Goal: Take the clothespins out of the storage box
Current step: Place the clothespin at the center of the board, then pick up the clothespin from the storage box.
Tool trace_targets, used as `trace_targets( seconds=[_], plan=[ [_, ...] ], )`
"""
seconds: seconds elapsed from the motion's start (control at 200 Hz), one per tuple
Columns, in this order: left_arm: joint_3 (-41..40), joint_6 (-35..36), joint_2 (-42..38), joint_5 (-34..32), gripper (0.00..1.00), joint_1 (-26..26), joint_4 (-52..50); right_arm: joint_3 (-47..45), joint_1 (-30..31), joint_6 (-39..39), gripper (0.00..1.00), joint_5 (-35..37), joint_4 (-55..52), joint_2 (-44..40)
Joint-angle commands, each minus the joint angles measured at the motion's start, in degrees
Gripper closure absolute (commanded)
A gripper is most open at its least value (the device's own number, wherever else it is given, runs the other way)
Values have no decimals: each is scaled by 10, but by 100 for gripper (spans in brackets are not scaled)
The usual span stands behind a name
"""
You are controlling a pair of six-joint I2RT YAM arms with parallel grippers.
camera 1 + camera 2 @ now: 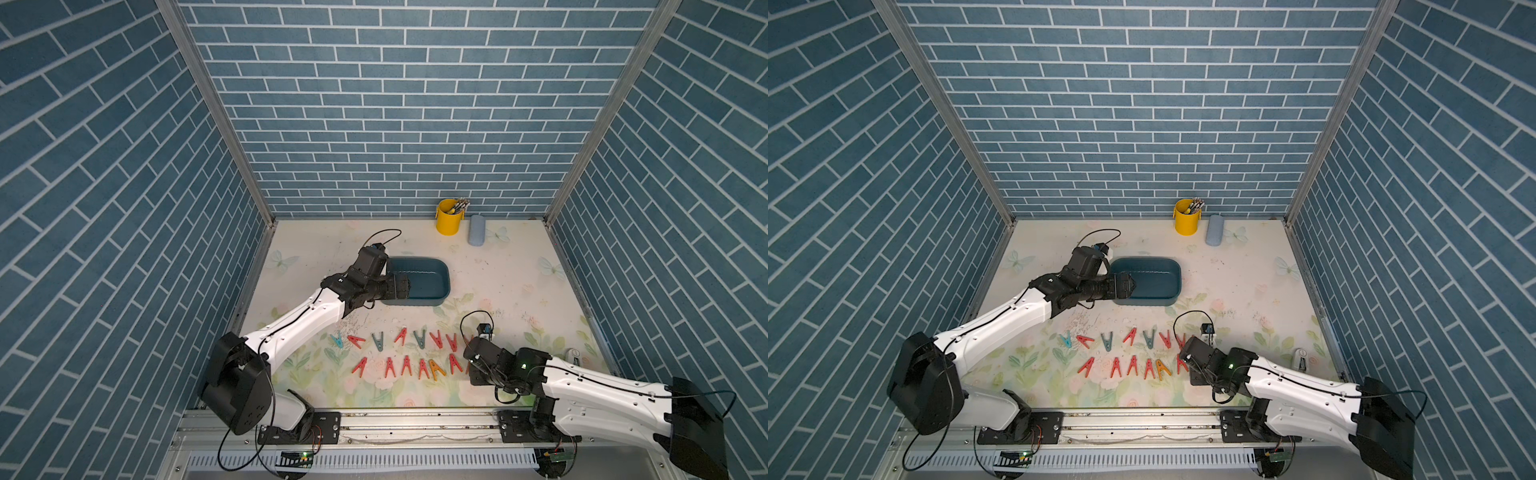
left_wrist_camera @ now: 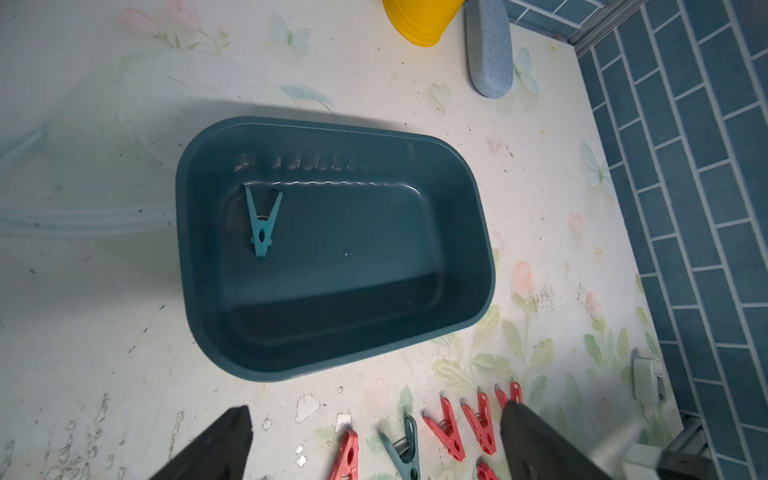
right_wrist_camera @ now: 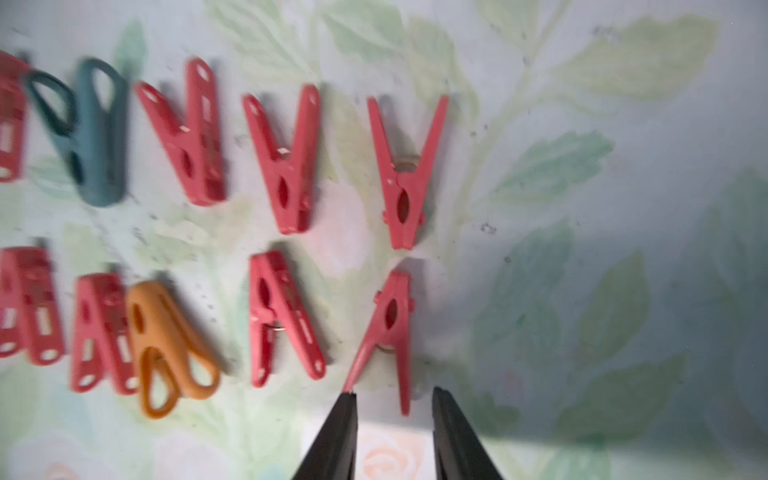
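The teal clothespin (image 2: 262, 227) is in the end of the storage box far from the robot's right gripper, so the robot's left gripper should take it out to the near row's gap (image 1: 375, 369).
The dark teal storage box (image 1: 432, 297) sits mid-table. The left wrist view shows one teal clothespin (image 2: 262, 220) lying flat on the floor of the box (image 2: 478, 232). My left gripper (image 2: 376, 415) is open and empty, hovering over the box's left end (image 1: 405, 287). Several clothespins, mostly red (image 1: 401, 336), lie in two rows on the table in front of the box, with an orange one (image 3: 166, 345) among them. My right gripper (image 3: 395, 392) is open just above the table. Its fingertips (image 3: 349, 399) flank the legs of a red clothespin (image 3: 388, 328) lying at the right end of the near row.
A yellow bucket (image 1: 448, 220) holding thin tools and a pale blue-grey case (image 1: 476, 230) stand at the back wall. A small white object (image 1: 573, 355) lies near the right wall. Blue brick walls close in three sides. A metal rail (image 1: 415, 419) runs along the front edge.
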Motion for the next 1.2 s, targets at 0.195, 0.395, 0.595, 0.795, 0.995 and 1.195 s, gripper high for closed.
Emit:
trace_targets(
  seconds=[0.195, 0.395, 0.595, 0.795, 0.995, 1.195],
  plan=[
    [71, 30, 81, -49, 17, -3, -36, 136, -10, -90, 42, 65, 9, 58],
    [134, 64, 149, -79, 39, -3, -60, 196, -57, -164, 23, 46, 70, 117],
    [210, 99, 232, -104, 58, -1, -76, 207, -120, -206, 1, 4, 146, 136],
    [290, 132, 322, -136, 78, 3, -105, 230, -153, -227, 1, -13, 169, 155],
    [339, 150, 381, -163, 77, 12, -122, 242, -171, -240, 1, -20, 170, 168],
    [348, 170, 410, -168, 77, 20, -124, 244, -190, -246, 1, -34, 176, 170]
  ],
)
